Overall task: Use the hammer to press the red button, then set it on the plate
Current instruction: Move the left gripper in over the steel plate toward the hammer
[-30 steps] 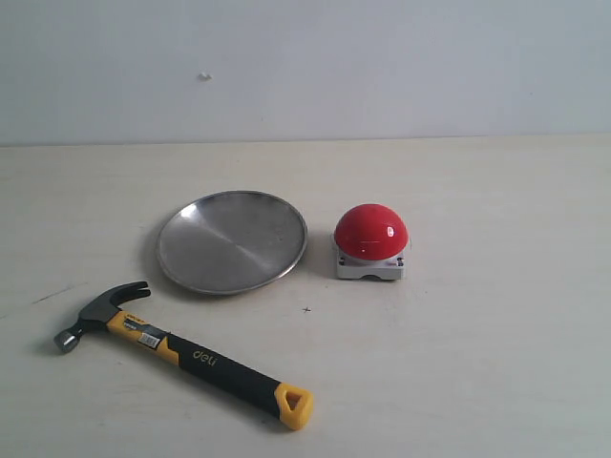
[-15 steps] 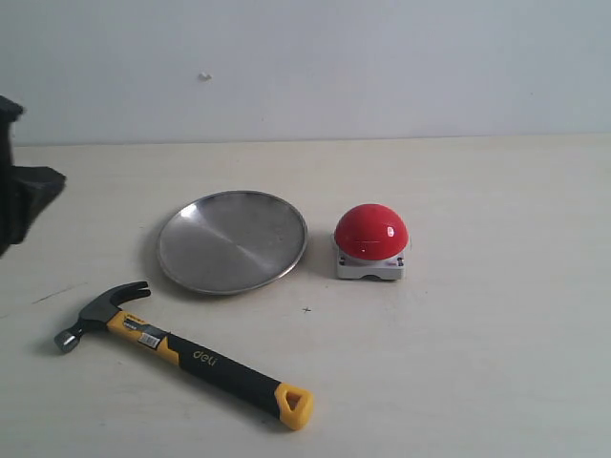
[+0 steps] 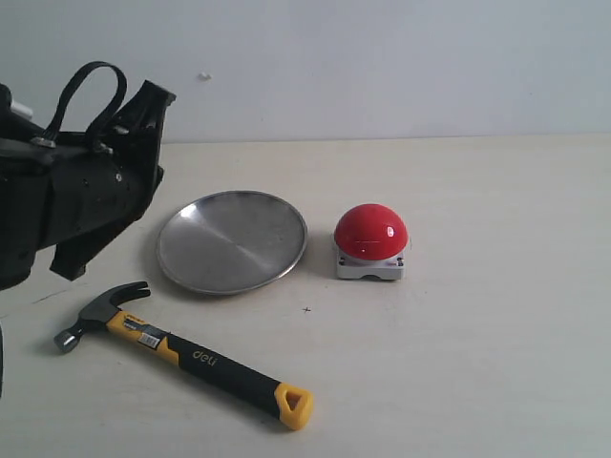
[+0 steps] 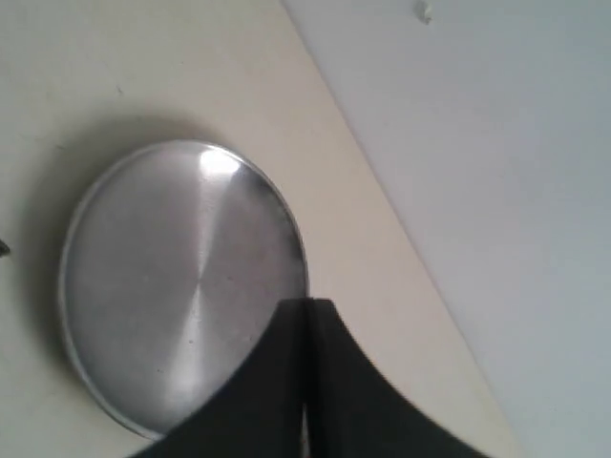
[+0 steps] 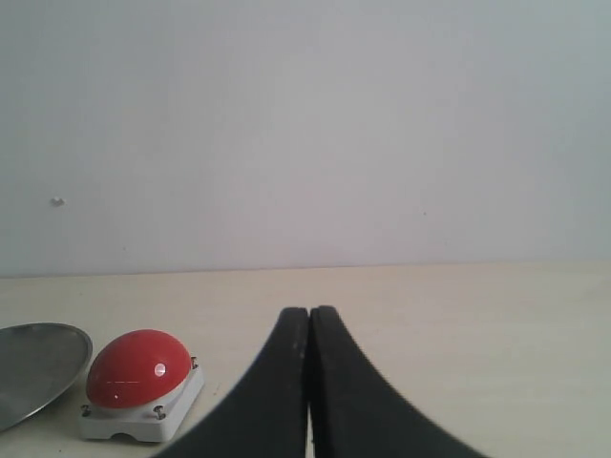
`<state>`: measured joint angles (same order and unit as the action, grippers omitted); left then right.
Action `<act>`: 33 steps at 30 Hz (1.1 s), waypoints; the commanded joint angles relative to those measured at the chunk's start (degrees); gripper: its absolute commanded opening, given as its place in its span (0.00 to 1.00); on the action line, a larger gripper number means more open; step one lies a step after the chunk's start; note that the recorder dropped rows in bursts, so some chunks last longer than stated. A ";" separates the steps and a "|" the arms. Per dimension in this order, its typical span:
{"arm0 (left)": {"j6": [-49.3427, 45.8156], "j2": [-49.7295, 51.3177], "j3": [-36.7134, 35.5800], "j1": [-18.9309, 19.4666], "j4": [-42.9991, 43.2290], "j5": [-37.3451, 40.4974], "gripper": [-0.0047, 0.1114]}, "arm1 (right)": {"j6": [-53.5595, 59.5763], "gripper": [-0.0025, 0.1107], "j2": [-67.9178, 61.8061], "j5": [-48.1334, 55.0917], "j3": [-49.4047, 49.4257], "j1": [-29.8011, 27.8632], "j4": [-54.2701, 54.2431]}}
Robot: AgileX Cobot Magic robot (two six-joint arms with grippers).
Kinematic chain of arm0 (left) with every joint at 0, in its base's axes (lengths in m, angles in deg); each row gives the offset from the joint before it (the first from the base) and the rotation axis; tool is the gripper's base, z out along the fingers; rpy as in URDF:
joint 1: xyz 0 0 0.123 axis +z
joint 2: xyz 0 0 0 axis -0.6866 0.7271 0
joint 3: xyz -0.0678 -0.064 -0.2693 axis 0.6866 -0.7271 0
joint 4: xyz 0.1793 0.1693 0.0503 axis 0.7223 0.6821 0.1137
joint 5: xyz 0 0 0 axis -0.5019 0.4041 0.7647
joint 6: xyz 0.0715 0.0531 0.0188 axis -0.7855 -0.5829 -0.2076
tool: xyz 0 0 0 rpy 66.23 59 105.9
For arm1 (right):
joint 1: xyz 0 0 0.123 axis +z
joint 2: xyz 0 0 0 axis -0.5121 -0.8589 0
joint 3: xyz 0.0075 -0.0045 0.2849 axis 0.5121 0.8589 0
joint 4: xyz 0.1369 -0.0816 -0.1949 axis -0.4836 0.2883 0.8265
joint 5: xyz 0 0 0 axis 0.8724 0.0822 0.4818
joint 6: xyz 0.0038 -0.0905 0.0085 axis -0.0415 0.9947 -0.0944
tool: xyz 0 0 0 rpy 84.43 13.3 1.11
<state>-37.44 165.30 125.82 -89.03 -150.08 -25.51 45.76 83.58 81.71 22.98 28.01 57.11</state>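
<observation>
My left gripper is aimed at the silver plate (image 3: 232, 241), away from the hammer. I should turn the gripper down over the hammer's yellow part (image 3: 122, 325) by its head.
The hammer (image 3: 191, 357) lies flat near the table's front left, its dark head (image 3: 100, 310) to the left and its yellow end to the right. Behind it rests the silver plate (image 3: 232, 240), and the red button (image 3: 370, 232) stands on its grey-white base to the plate's right. My left arm (image 3: 86, 191) hangs over the table's left side, above the hammer's head and beside the plate. The left gripper (image 4: 305, 303) is shut and empty, with the plate (image 4: 172, 286) below it. My right gripper (image 5: 309, 310) is also shut and empty, low over the table, with the button (image 5: 136, 367) and plate edge (image 5: 33, 367) off to one side.
The beige table (image 3: 477, 363) ends at a plain pale wall (image 3: 382, 67) behind. A black cable loop (image 3: 91, 91) stands up from the left arm. The right arm does not appear in the exterior view.
My left arm has come in from the left edge and moved right, now hanging above the hammer's head. Hammer, plate and button have not moved.
</observation>
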 commanded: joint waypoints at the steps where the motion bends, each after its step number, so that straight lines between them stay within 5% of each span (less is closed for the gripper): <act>1: -0.89 0.71 2.17 -0.10 -0.19 0.77 0.04 | 0.35 0.02 0.39 -0.41 0.26 -0.30 0.08; 7: -0.89 1.11 4.76 3.22 -0.19 3.10 0.04 | 0.25 0.02 0.39 -0.41 0.26 -0.30 0.08; 14: -40.91 3.86 9.73 0.29 0.21 -27.02 0.04 | 0.25 0.02 0.39 -0.41 0.26 -0.30 0.08; 17: -50.00 7.42 12.21 0.74 -0.19 -35.82 0.04 | 0.25 0.02 0.39 -0.41 0.26 -0.30 0.08; 27: -50.70 12.87 14.29 0.92 -0.13 -34.30 0.04 | 0.25 0.02 0.39 -0.41 0.26 -0.30 0.08; 33: -29.23 12.37 17.03 4.24 -0.19 -10.11 0.04 | 0.25 0.02 0.39 -0.41 0.26 -0.30 0.08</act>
<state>-74.28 178.20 141.12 -86.99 -150.04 -46.49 45.76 83.58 81.71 22.98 28.01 57.11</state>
